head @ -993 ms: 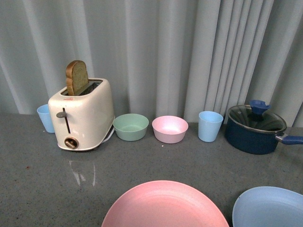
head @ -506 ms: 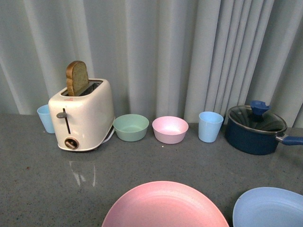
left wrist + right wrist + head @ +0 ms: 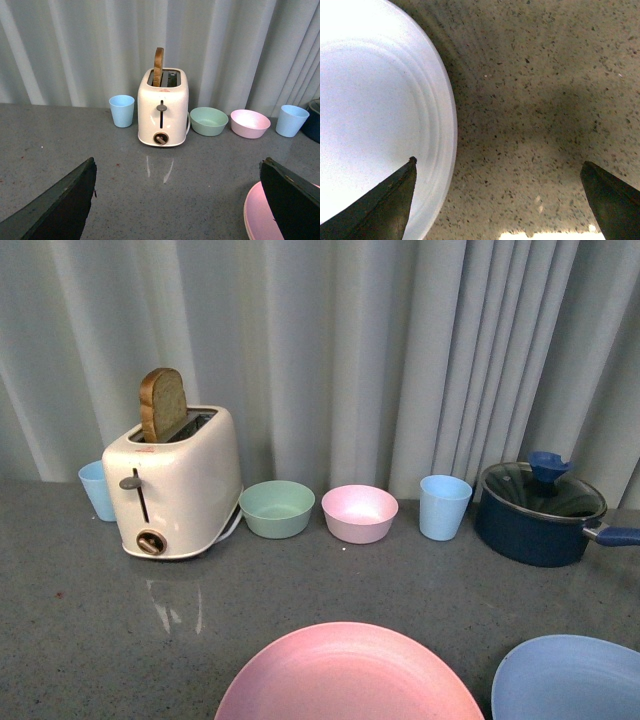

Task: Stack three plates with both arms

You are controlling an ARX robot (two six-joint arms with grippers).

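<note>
The light blue plate (image 3: 375, 120) will fit closely into the pink plate and cover its top when I lower it, because the pink plate has a smooth shallow rim (image 3: 248, 212).
The pink plate (image 3: 348, 675) lies at the near middle of the grey counter, cut by the front view's lower edge. The light blue plate (image 3: 570, 678) lies to its right. The beige plate is out of view. Neither arm shows in the front view. My left gripper (image 3: 177, 200) is open and empty above the counter, one finger over the pink plate's rim (image 3: 257, 217). My right gripper (image 3: 497, 200) is open and empty, close above the counter, one finger over the light blue plate's edge (image 3: 380, 110), the other over bare counter.
Along the curtain at the back stand a small blue cup (image 3: 96, 488), a cream toaster (image 3: 175, 490) with a bread slice, a green bowl (image 3: 276, 507), a pink bowl (image 3: 359, 512), a light blue cup (image 3: 443, 506) and a dark blue lidded pot (image 3: 540, 512).
</note>
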